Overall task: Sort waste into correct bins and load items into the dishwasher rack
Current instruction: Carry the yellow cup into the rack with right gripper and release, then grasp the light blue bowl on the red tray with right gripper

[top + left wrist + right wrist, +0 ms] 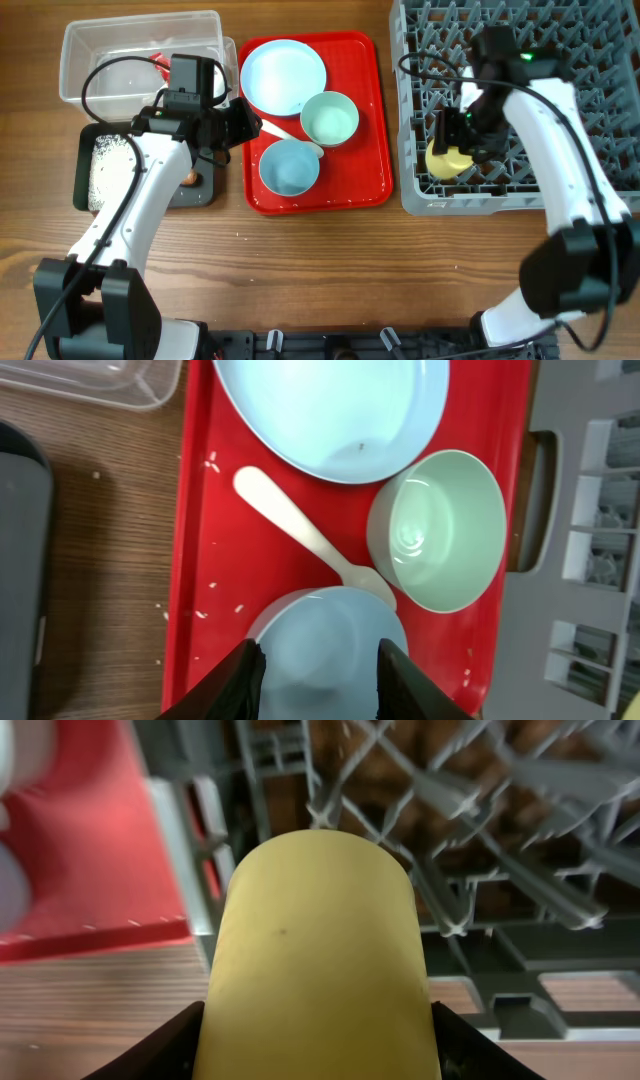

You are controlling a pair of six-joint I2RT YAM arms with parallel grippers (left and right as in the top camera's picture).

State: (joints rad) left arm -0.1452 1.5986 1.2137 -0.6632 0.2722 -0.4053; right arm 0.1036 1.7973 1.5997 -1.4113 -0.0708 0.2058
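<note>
The grey rack [448, 38] is on the other side of the red tray from my left gripper, so my right gripper should put down the yellow cup and then take the pale blue bowl [289, 167].
My right gripper [318, 1025] is shut on the small yellow cup [315, 930], holding it over the front left corner of the grey dishwasher rack [600, 60]. In the overhead view the cup [447, 160] hangs just inside the rack's wall. My left gripper [322, 680] is open with nothing in it, over the left side of the red serving tray [365, 175]. Ahead of its fingers lies a pale blue bowl [330, 635]. A white spoon [300, 530], a second pale bowl [445, 530] and the pale blue plate [330, 410] also lie on that tray.
The clear tub [120, 45] at the back left holds a red-and-white wrapper [160, 62]. In front of it, the black tray [205, 192] holds white rice [105, 170] and a small brownish scrap [190, 178]. A few rice grains [212, 460] lie on the red tray.
</note>
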